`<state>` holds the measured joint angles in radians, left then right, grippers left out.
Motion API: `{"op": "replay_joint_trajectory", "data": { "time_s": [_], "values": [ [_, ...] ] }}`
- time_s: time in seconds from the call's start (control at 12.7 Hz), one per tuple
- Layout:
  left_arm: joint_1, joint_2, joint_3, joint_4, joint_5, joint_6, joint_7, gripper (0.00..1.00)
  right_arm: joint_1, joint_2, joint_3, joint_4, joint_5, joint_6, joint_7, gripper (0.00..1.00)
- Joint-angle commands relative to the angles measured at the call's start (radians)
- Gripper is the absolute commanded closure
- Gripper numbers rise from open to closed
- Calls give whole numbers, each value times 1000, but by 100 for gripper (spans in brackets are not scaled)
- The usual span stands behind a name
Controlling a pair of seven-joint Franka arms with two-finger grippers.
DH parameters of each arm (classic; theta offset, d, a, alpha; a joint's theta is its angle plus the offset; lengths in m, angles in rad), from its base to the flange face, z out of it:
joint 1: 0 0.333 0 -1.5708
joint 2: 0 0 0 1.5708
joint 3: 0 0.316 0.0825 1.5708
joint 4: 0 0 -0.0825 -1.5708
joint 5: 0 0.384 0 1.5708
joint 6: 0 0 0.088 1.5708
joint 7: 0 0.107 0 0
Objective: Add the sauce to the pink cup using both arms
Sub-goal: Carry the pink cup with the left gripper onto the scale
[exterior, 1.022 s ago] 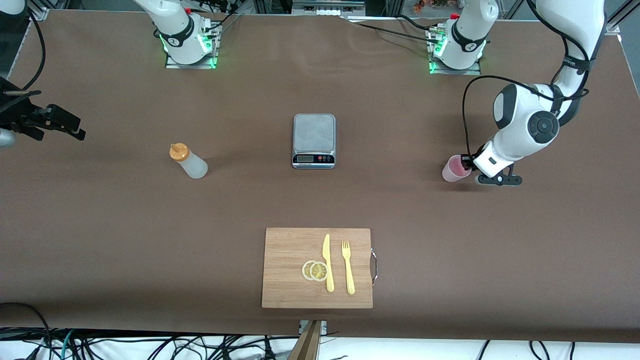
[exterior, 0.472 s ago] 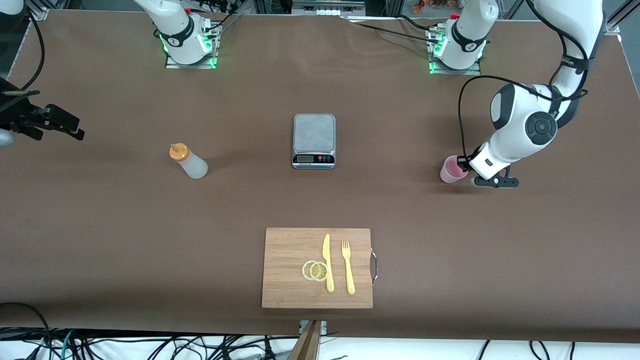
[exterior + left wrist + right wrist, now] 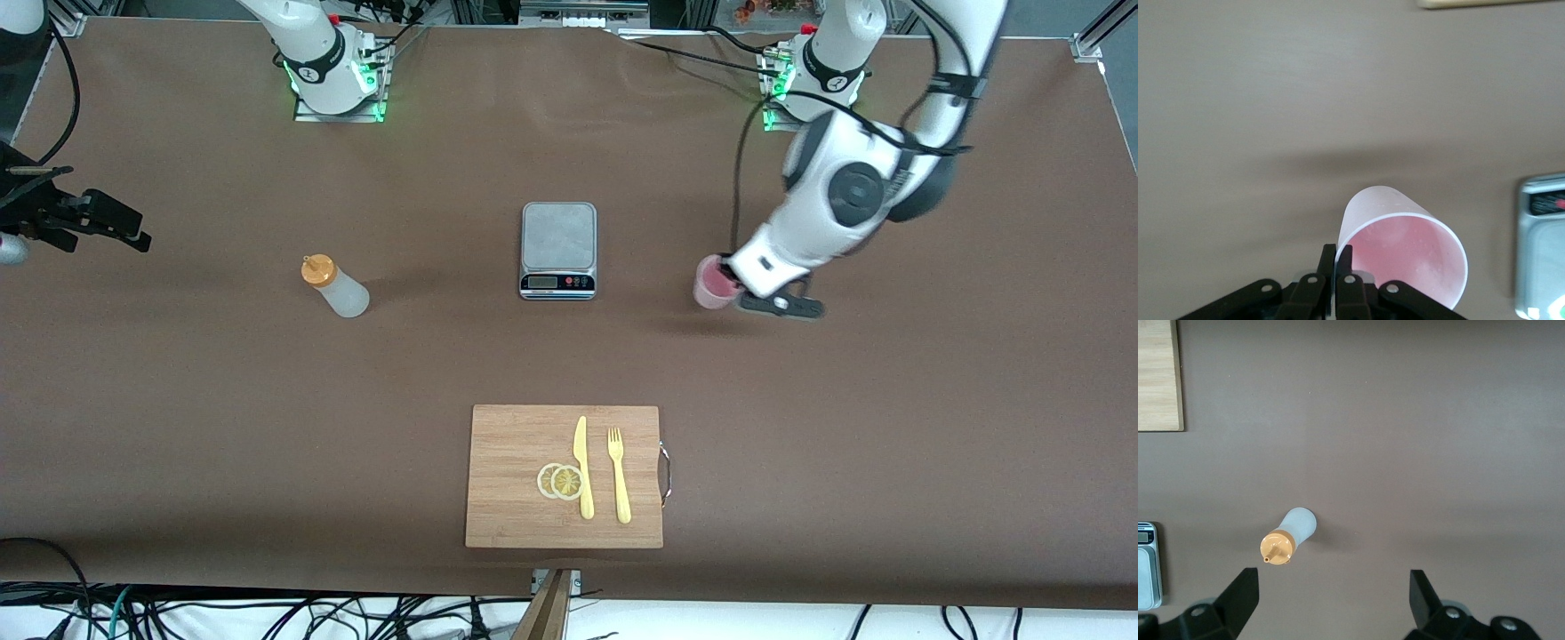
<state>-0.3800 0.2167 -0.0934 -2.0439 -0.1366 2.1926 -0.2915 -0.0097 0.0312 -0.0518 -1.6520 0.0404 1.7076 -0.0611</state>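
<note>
The scale's plate is clear and my left gripper pinches the pink cup's rim, so I should keep bringing the cup over until its base rests there.
My left gripper is shut on the rim of the pink cup and holds it upright, just above the table beside the scale, toward the left arm's end. In the left wrist view the fingers pinch the cup's wall; the cup looks empty. The sauce bottle, whitish with an orange cap, stands toward the right arm's end and also shows in the right wrist view. My right gripper hangs open and empty at the table's edge, apart from the bottle; its fingertips show in the right wrist view.
A steel kitchen scale stands mid-table between bottle and cup. A wooden cutting board nearer the front camera carries a yellow knife, a fork and lemon slices.
My left arm has carried the pink cup from the left arm's end of the table toward the scale. The right gripper and the bottle have stayed put.
</note>
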Motion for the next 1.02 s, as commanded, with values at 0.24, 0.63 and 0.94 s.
{"op": "replay_joint_trajectory", "data": {
  "time_s": [0.24, 0.63, 0.94],
  "values": [
    [-279, 104, 18, 112, -44, 24, -289, 100, -4, -13, 1, -12, -8, -3, -20, 0],
    [-373, 185, 17, 119, -66, 159, -415, 100, -4, -13, 1, -12, -8, -5, -19, 0],
    [-413, 217, 18, 145, -66, 167, -480, 100, -4, -19, 1, -11, -8, -17, -20, 0]
  ]
}}
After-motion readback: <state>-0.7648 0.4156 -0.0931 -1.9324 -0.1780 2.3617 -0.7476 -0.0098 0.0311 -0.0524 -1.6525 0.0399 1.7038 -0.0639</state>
